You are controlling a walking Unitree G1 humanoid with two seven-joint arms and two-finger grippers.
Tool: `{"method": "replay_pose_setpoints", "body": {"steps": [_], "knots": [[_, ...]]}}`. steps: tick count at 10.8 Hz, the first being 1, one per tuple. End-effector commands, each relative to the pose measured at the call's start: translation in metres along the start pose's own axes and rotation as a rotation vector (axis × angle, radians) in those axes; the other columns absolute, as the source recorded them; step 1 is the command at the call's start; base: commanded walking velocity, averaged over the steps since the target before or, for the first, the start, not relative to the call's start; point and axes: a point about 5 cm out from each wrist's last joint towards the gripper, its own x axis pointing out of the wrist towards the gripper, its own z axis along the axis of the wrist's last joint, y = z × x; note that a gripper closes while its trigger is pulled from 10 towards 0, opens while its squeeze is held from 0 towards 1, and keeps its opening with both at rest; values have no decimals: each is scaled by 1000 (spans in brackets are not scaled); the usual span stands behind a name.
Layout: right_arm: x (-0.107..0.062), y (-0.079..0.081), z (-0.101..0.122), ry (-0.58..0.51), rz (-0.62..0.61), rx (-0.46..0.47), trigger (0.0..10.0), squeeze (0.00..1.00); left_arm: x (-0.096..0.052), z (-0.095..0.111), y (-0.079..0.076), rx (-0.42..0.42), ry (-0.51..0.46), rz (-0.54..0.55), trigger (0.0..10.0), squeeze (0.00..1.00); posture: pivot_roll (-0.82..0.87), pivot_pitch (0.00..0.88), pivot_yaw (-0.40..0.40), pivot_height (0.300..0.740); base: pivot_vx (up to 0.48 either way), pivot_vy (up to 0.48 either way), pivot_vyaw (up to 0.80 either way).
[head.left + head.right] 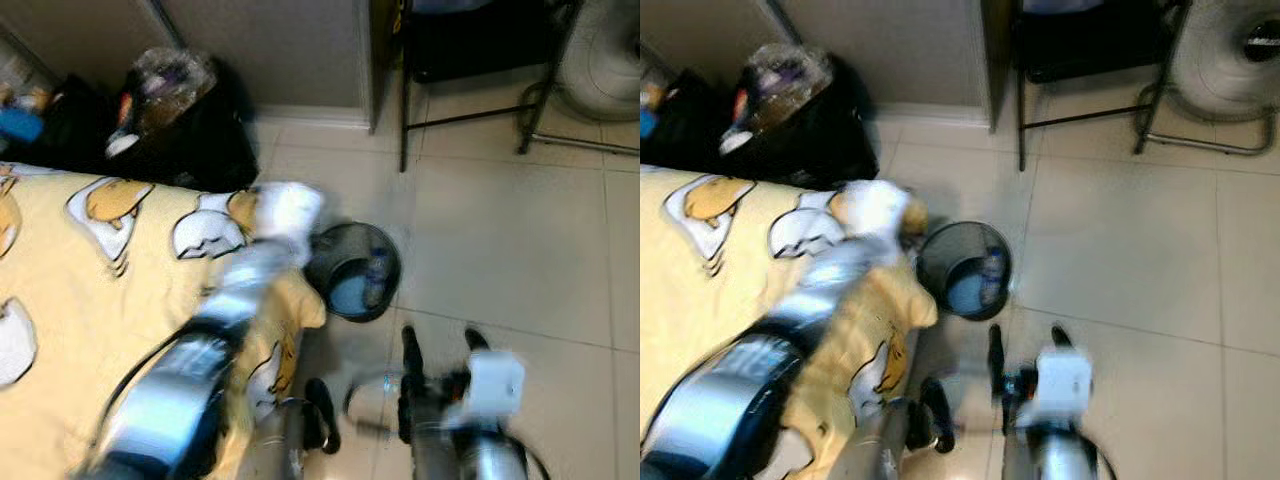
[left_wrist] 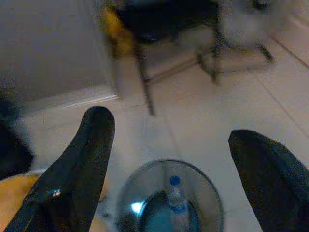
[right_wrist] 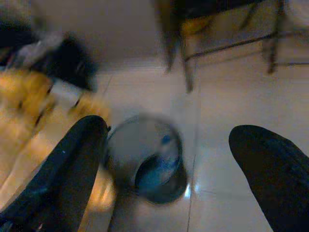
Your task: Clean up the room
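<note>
The yellow sheet's loose flap [image 1: 298,308] is hanging limp over the edge of the bed, so the yellow sheet will unfold and drape down the side of the bed when the robot pulls the yellow sheet's corner.
A black mesh wastebasket [image 1: 352,270] stands on the tiled floor by the corner of the bed [image 1: 80,300]. A clear plastic bottle [image 2: 176,200] with a blue cap lies inside it. My left arm reaches over the bed corner, its white wrist [image 1: 285,215] just left of the bin. In the left wrist view the left gripper [image 2: 170,126] is open and empty above the bin. My right gripper [image 1: 442,342] hangs at about the same height in front of the bin, open with nothing held. The bin [image 3: 147,157] lies ahead of it.
The bed carries a yellow sheet with an egg pattern. A full black rubbish bag [image 1: 180,120] sits against the wall behind the bed. A black metal chair [image 1: 480,60] and a white fan [image 1: 605,50] stand at the back right. Bare tiles [image 1: 520,250] spread to the right.
</note>
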Motion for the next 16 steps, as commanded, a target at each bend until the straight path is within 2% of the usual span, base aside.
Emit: {"method": "replay_pose_setpoints", "body": {"steps": [1, 2, 4, 5, 6, 7, 9, 12, 16], "knots": [[10, -9, -1, 6, -48, 29, 10000, 0, -29, 3, 34, -17, -41, 132, 10000, 0, -213, 105, 191, 740, 0, 0, 0], [23, -16, 8, -40, -34, -18, 10000, 0, -55, 6, 48, 48, -64, 240, 10000, 0, -182, 57, 149, 740, 0, 0, 0], [49, -30, 19, -105, -38, -62, 10000, 0, -78, 8, 41, 80, -74, 299, 10000, 0, -118, 0, 81, 740, 0, 0, 0], [59, -30, 21, -113, -17, -66, 10000, 0, -83, 11, 37, 38, -85, 319, 10000, 0, -116, 0, 73, 740, 0, 0, 0], [76, -34, 28, -136, -2, -60, 10000, 0, -72, 9, 25, -56, -79, 325, 10000, 0, -110, 0, 43, 740, 0, 0, 0], [84, -36, 26, -124, -1, -62, 10000, 0, -64, 9, 18, -90, -89, 300, 10000, 0, -108, 0, 42, 740, 0, 0, 0], [94, -42, 20, -103, -37, -28, 10000, 0, -61, 6, 12, -125, -57, 261, 10000, 0, -107, 0, 45, 740, 0, 216, 309], [95, -44, 15, -96, -21, -42, 10000, 0, -58, 5, 5, -149, -50, 228, 10000, 0, -124, 0, 52, 740, -188, 401, 206], [87, -48, 7, -82, -11, -64, 10000, 0, -49, 6, -1, -159, -48, 171, 10000, 0, -153, 0, 61, 740, -310, 369, 0]]}}
